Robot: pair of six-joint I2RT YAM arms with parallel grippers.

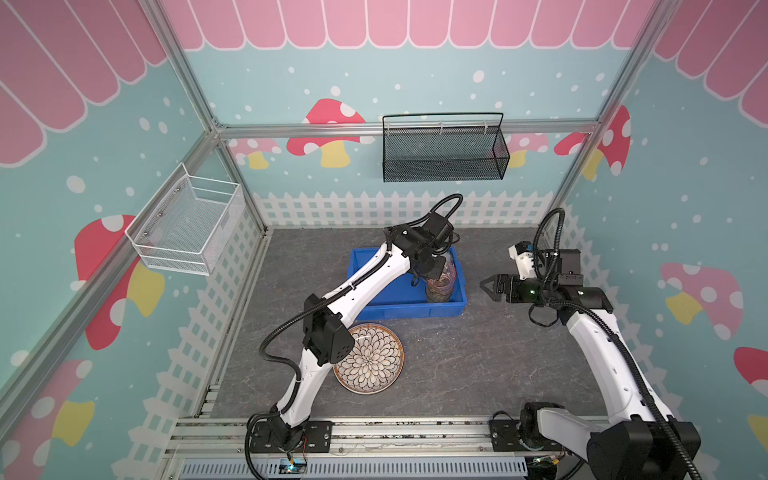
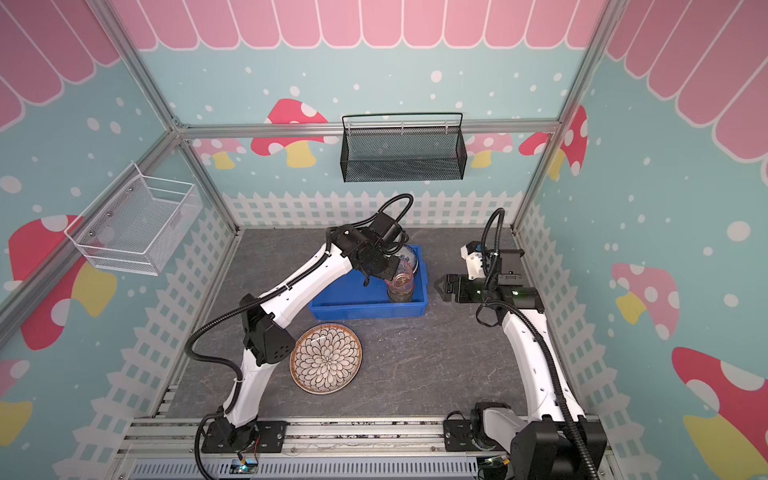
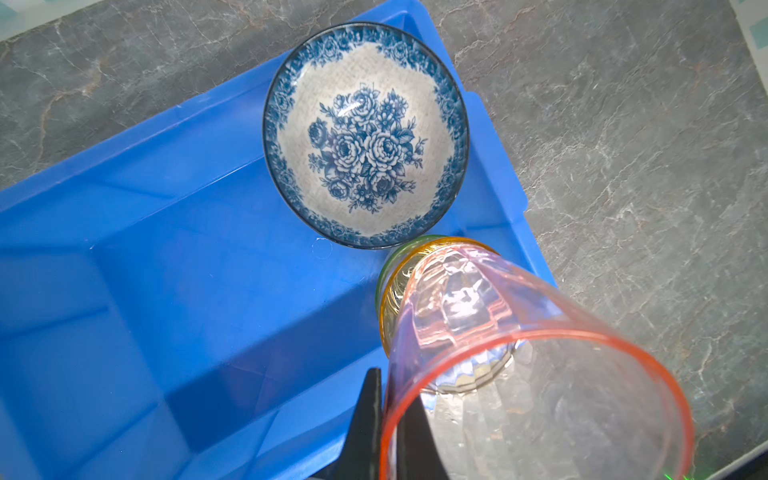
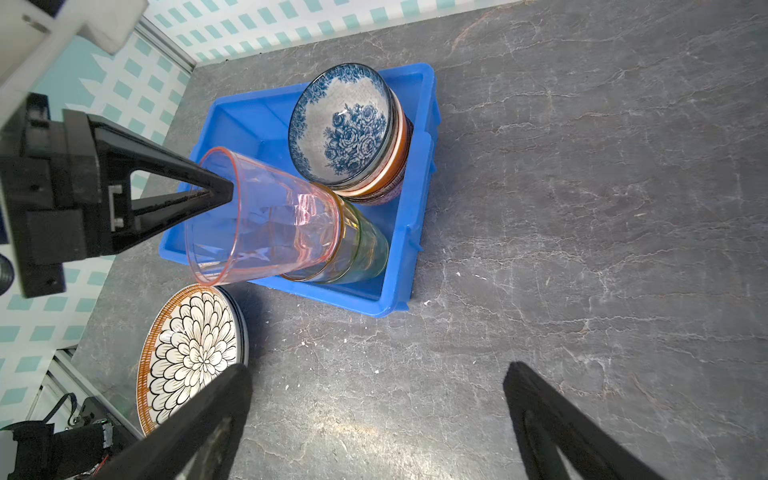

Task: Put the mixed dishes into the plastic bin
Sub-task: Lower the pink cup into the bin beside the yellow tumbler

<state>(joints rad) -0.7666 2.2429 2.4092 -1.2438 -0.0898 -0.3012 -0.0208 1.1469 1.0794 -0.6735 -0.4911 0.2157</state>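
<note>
The pink cup's base (image 3: 462, 297) is inside the amber cup's rim (image 3: 396, 276). My left gripper should keep lowering the pink cup until it nests, and then let go.
The blue plastic bin (image 1: 399, 301) (image 2: 357, 309) sits at the back middle of the table. My left gripper (image 3: 384, 415) is shut on the rim of a pink cup (image 3: 540, 374) (image 4: 270, 224), one finger inside and one outside. The pink cup is held tilted with its base at the mouth of an amber cup (image 4: 347, 245), itself in a green cup (image 4: 374, 249), in the bin's front right corner. A stack of bowls topped by a blue floral bowl (image 3: 365, 133) (image 4: 345, 124) fills the bin's back right corner. The petal-pattern plate (image 1: 374, 361) (image 2: 328, 359) lies on the table before the bin. My right gripper (image 1: 484, 286) (image 4: 378, 370) hangs open and empty, right of the bin.
A black mesh basket (image 1: 444, 149) hangs on the back wall and a white wire basket (image 1: 187, 224) on the left wall. The left arm's elbow (image 1: 324, 328) overhangs the plate's left edge. Bare grey tabletop (image 1: 478, 365) lies between the plate and the right arm.
</note>
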